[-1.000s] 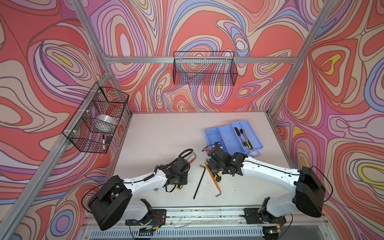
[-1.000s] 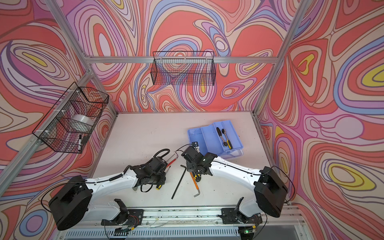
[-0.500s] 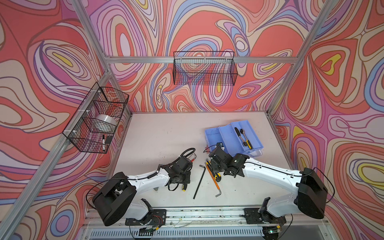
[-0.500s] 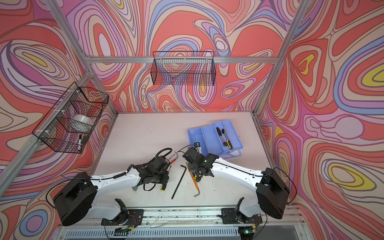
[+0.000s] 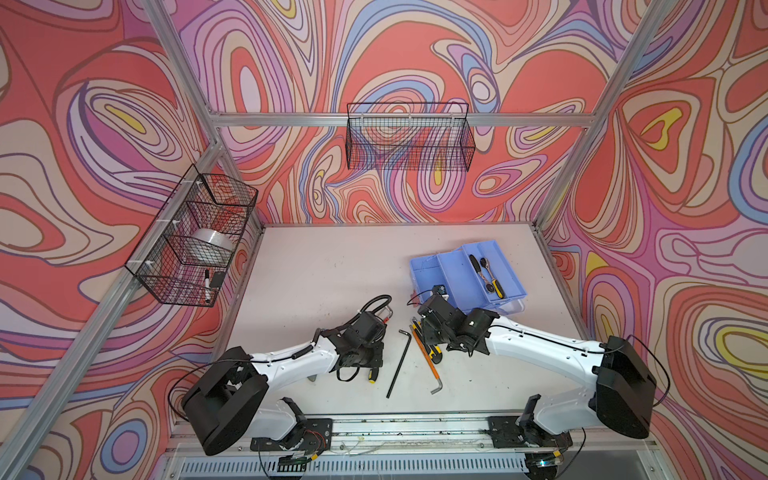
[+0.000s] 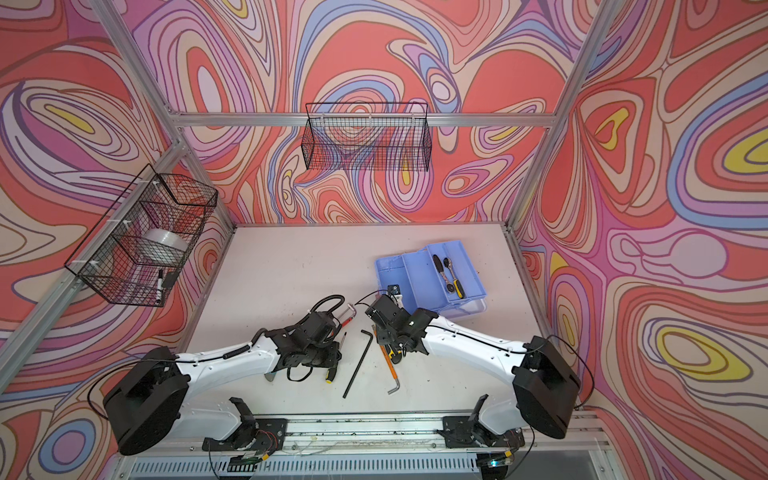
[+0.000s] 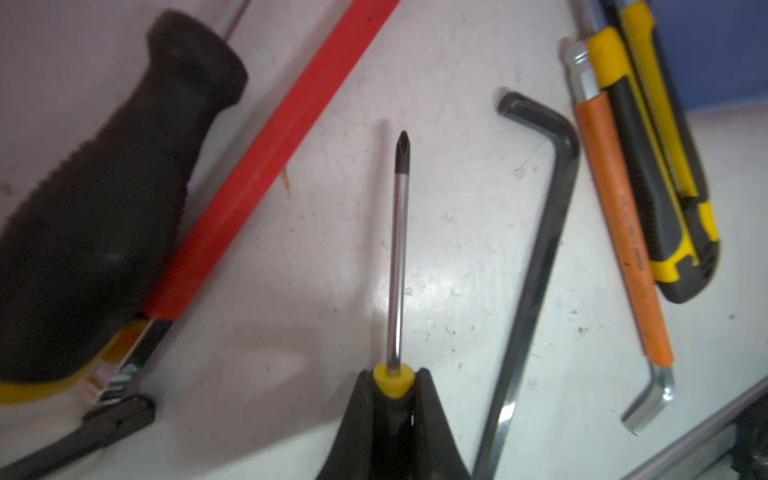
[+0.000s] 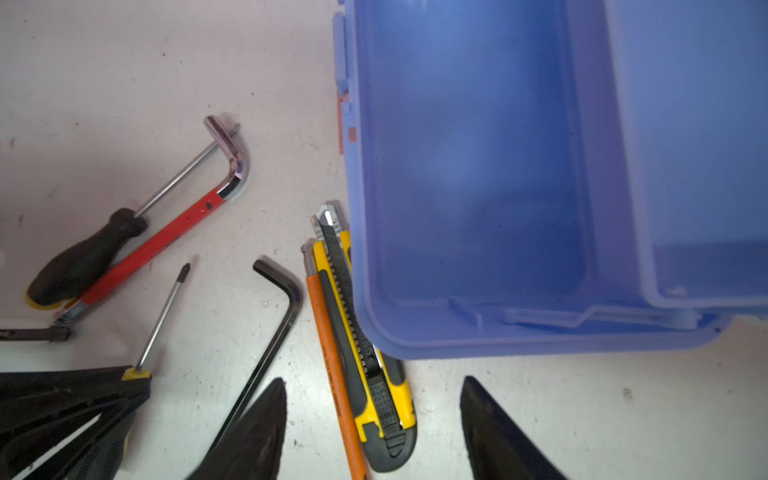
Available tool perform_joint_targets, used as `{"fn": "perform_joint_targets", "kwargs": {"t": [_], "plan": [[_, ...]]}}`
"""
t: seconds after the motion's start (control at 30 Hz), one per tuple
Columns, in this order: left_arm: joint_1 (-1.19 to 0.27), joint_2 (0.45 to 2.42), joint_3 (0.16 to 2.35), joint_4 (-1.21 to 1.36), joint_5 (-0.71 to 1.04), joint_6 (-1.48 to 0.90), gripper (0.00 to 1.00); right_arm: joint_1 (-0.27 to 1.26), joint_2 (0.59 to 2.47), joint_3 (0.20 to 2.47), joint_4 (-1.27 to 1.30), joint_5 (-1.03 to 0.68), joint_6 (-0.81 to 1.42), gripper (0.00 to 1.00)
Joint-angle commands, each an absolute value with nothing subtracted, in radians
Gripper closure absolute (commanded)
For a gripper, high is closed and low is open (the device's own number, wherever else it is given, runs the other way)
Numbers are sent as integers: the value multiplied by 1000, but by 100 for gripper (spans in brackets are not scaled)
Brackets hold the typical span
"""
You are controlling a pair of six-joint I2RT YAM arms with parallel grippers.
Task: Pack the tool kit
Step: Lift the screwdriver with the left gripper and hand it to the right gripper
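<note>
The screwdriver handle's back end [image 6: 329, 379] sticks out free, so the robot's left gripper should keep carrying it toward the right gripper's open fingers [image 5: 432, 340] until they close on it.
The tool kit's blue box [image 5: 451, 274] [image 6: 415, 272] [image 8: 478, 166] stands open at the table's right; its raised tray [image 5: 505, 266] holds two small tools. My left gripper [image 7: 390, 378] [image 5: 370, 361] is shut on the yellow-and-black handle of a Phillips screwdriver [image 7: 397, 249] [image 8: 160, 316], whose shaft points out ahead of the jaws. My right gripper [image 8: 374, 382] [image 5: 428, 332] is open, low over a yellow utility knife [image 8: 365, 332] [image 7: 665, 199] and an orange-sleeved hex key [image 8: 332, 357] [image 5: 428, 365] beside the box. Nothing is gripped between its fingers.
A black hex key [image 5: 399, 361] [image 7: 536, 266] lies between the two grippers. A red-sleeved hex key and a black-handled screwdriver [image 8: 166, 241] [image 7: 266, 158] lie by the left gripper. Wire baskets hang on the back wall [image 5: 409, 137] and the left wall [image 5: 195, 237].
The left gripper has shut on the screwdriver's handle and its arm has shifted slightly. The right gripper has stayed open, almost in place.
</note>
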State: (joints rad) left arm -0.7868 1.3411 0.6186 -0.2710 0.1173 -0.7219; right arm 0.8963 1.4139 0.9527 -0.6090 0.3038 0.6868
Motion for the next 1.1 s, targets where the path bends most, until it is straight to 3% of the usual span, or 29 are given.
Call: {"fn": "perform_joint_targets", "kwargs": {"t": [0.0,0.53,0.93,1.07], "plan": [[-791,1286,675,-224,150,-766,94,899,1368,921,-520,259,670,32],[-790,1292,738,126,114,-866,95,868,1237,807,-256,-11,605,28],[-791,1397,764,359,162,-962,95,832,1234,781,-225,-65,615,31],[-792,1391,742,401,167,-992,95,810,1227,767,-214,-81,627,37]]}}
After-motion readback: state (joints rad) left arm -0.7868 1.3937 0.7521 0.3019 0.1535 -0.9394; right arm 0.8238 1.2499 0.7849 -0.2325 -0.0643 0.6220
